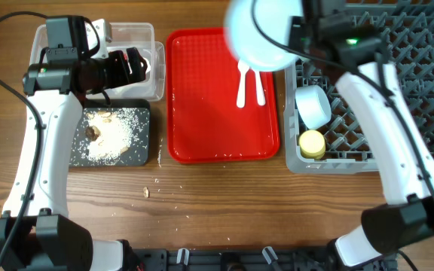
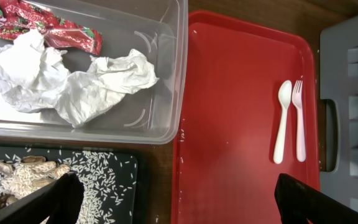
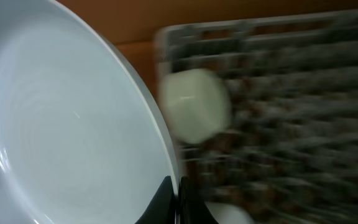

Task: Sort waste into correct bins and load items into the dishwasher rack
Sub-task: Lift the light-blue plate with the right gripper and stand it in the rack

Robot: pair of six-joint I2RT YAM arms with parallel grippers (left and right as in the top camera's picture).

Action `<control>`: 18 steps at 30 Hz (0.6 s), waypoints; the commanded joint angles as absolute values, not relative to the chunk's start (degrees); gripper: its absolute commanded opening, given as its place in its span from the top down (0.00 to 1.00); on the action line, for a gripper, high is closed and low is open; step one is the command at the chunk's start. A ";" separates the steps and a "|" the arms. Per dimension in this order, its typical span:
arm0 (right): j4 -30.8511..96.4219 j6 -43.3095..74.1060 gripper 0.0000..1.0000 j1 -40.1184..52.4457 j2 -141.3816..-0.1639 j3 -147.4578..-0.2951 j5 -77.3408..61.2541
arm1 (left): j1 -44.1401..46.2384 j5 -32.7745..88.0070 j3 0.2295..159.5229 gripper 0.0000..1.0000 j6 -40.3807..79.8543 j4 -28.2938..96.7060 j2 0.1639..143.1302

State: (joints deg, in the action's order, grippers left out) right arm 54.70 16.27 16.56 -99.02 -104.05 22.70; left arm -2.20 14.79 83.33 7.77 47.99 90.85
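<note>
My right gripper should go on carrying the light-blue plate until the rack's empty slots [image 1: 325, 75] hold it. The fingers grip the plate by only its rim [image 3: 164, 138], which leaves the plate's body free.
My right gripper [image 3: 176, 196] is shut on the rim of the light-blue plate [image 1: 266, 34], held high over the gap between the red tray and the grey dishwasher rack [image 1: 420, 83]. A light-blue bowl [image 1: 313, 105] and the yellow cup [image 1: 312, 144] sit in the rack's near-left corner. The white spoon [image 2: 283, 118] and fork [image 2: 300, 118] lie on the red tray. My left gripper [image 2: 179, 202] is open and empty above the clear tub [image 2: 166, 74], which holds the red wrapper [image 2: 42, 28] and white tissue [image 2: 73, 81]. Rice with brown bits [image 1: 111, 134] lies in the black tray [image 1: 142, 113].
The flat red serving tray [image 1: 217, 128] sits in the middle between the bins and the rack. A few rice grains [image 1: 157, 184] are scattered on the wooden table in front of the black tray. The right arm [image 1: 386, 128] reaches across the rack.
</note>
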 commanded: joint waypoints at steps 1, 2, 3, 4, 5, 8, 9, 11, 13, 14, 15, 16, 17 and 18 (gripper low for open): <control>57.47 5.50 0.96 13.58 -99.98 -103.26 43.75 | -2.02 14.48 84.23 0.00 7.27 47.86 90.74; 57.67 4.19 0.96 12.80 -99.98 -102.72 44.53 | -2.02 14.48 84.23 0.00 7.27 47.86 90.74; 57.74 2.48 0.95 11.77 -99.98 -102.06 44.97 | -2.02 14.48 84.23 0.00 7.27 47.86 90.74; 57.69 1.54 0.96 10.68 -99.98 -101.47 44.99 | -2.02 14.48 84.23 0.00 7.27 47.86 90.74; 57.63 1.52 0.96 9.45 -100.12 -100.86 45.01 | -2.02 14.48 84.23 0.00 7.27 47.86 90.74; 56.71 1.67 0.96 6.72 -100.47 -100.03 45.01 | -2.02 14.48 84.23 0.00 7.27 47.86 90.74; 56.18 1.67 0.96 5.76 -100.66 -99.85 45.01 | -2.02 14.48 84.23 0.00 7.27 47.86 90.74; 54.87 1.54 0.96 3.88 -101.32 -99.77 45.01 | -2.02 14.48 84.23 0.00 7.27 47.86 90.74; 53.06 1.48 0.96 1.85 -102.35 -99.72 44.99 | -2.02 14.48 84.23 0.00 7.27 47.86 90.76; 51.79 1.43 0.96 0.49 -103.55 -99.72 45.01 | -2.02 14.48 84.23 0.00 7.27 47.88 90.74; 51.31 1.45 0.96 0.14 -103.98 -99.72 44.99 | -2.02 14.48 84.23 0.00 7.27 47.86 90.76; 50.78 1.43 0.96 -0.32 -104.66 -99.72 45.01 | -2.02 14.48 84.23 0.00 7.27 47.86 90.74; 50.41 1.06 0.96 -0.49 -105.19 -99.72 45.01 | -2.02 14.48 84.23 0.00 7.27 47.86 90.74; 49.74 -0.36 0.96 -0.80 -106.02 -99.72 44.99 | -2.02 14.48 84.23 0.00 7.27 47.86 90.74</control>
State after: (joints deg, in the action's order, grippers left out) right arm 51.09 1.83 0.14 -102.74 -100.09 43.35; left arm -2.20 14.81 83.33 7.77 47.99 90.85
